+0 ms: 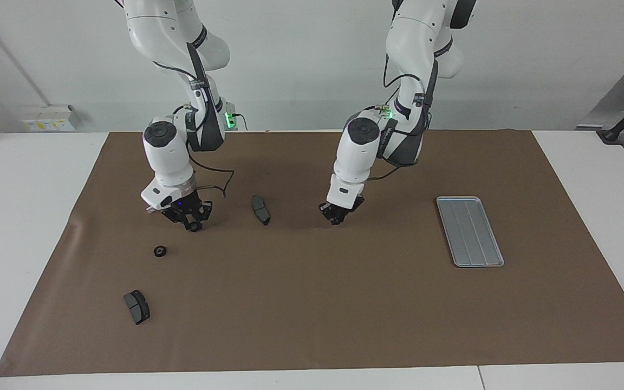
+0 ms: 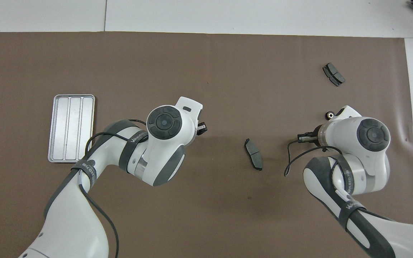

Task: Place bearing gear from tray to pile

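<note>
The mat's middle point(image 2: 205, 135) is blocked by my left gripper, so my left gripper should move back past the tray before my right gripper reaches in for the bearing gear.
The silver ridged tray point(image 1: 469, 232) lies on the brown mat toward the left arm's end, with nothing on it; it also shows in the overhead view point(image 2: 71, 128). A small black bearing gear point(image 1: 160, 251) lies on the mat toward the right arm's end, between two dark curved brake pads point(image 1: 261, 209) point(image 1: 136, 306) of the pile. My right gripper point(image 1: 191, 221) is closed on a second small black gear, just above the mat, beside the first gear and apart from it. My left gripper point(image 1: 338, 215) is shut on another small black bearing gear, low over the mat's middle. No white bracket is in view.
The brown mat point(image 1: 312, 325) covers most of the white table. In the overhead view the gear point(image 2: 330, 115) shows at the edge of the right hand, with one pad point(image 2: 254, 154) nearer to the robots and the other pad point(image 2: 333, 74) farther out.
</note>
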